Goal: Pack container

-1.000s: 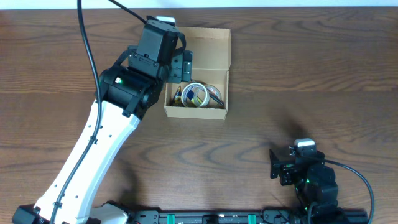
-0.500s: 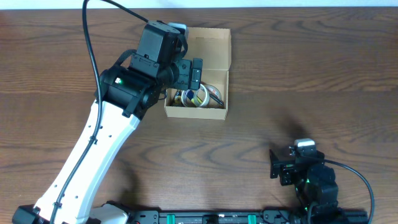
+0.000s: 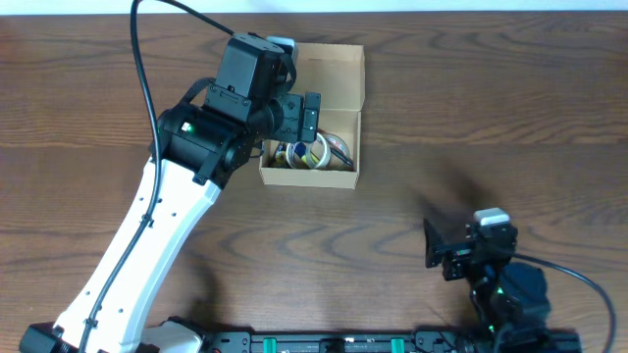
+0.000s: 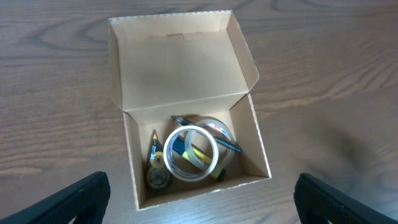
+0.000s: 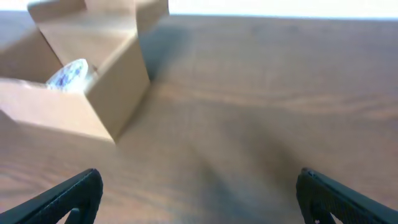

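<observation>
The tape rolls and pens are inside the box [image 3: 318, 152], so my right gripper should next go toward the open lid [image 3: 340, 76] until its closed fingers get to the lid's side.
The container is a tan cardboard box [image 3: 334, 176] with its flap lid [image 3: 334, 74] open and lying back. It shows from above in the left wrist view [image 4: 249, 130], holding a clear tape roll [image 4: 190, 152], a second roll [image 4: 219, 129], pens and small bits. In the right wrist view the box [image 5: 93, 93] sits at the upper left. My left gripper [image 3: 304, 116] is open and empty, hovering over the box's left part; its fingertips [image 4: 199, 202] frame the box. My right gripper [image 3: 439, 257] is open and empty near the front right, its fingertips [image 5: 199, 196] over bare wood.
The wooden table [image 3: 491, 127] runs under everything. The left arm [image 3: 167, 216] stretches from the front edge up to the box. A black cable [image 3: 142, 69] loops over the table's left part.
The left gripper moved a little to the right over the box's left part within the last second. The right gripper shifted slightly.
</observation>
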